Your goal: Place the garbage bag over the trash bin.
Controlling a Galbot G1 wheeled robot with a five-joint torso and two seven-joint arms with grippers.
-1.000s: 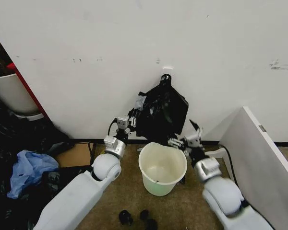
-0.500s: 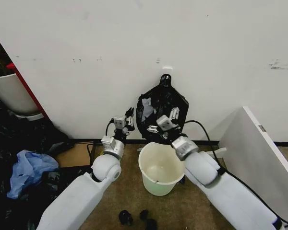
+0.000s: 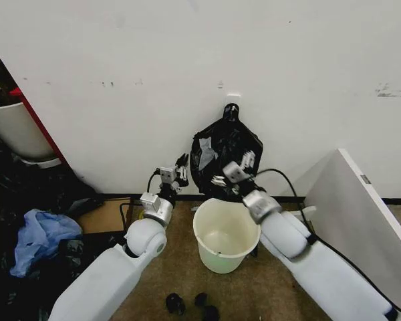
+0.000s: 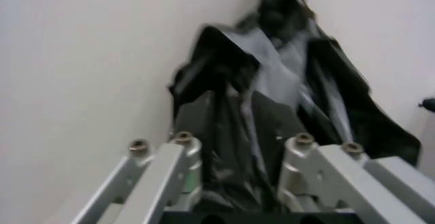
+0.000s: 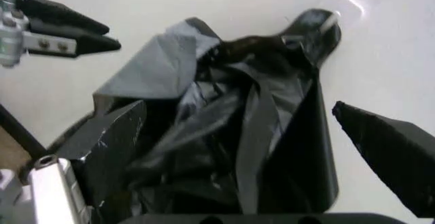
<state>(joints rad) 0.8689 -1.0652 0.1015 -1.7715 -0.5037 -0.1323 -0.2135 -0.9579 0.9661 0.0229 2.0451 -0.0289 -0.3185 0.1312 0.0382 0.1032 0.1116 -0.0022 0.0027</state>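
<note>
I see smooth black plastic behind the crinkled garbage bag (image 3: 217,159). The bag will come away by itself when I pull, and the smooth plastic will stay hanging.
The garbage bag (image 3: 226,155) hangs crinkled and black from a hook on the white wall, above the trash bin (image 3: 225,235), a cream-white bucket standing upright on the floor. My right gripper (image 3: 232,170) is open against the bag's front. In the right wrist view the bag (image 5: 231,127) fills the wide gap between its fingers (image 5: 112,132). My left gripper (image 3: 182,167) is open just beside the bag's left edge, apart from it. The right wrist view shows the left gripper (image 5: 102,35) clear of the plastic. The left wrist view faces the bag (image 4: 272,96).
A larger white bin with a red bar (image 3: 13,127) stands at the far left. A blue plastic bag (image 3: 37,237) lies among dark clutter below it. A white panel (image 3: 364,214) rises at the right. Small dark objects (image 3: 187,304) lie on the floor before the bucket.
My right arm swung from the right of the bucket up to the bag's front with its gripper still open. The left gripper drew slightly away from the bag's left edge.
</note>
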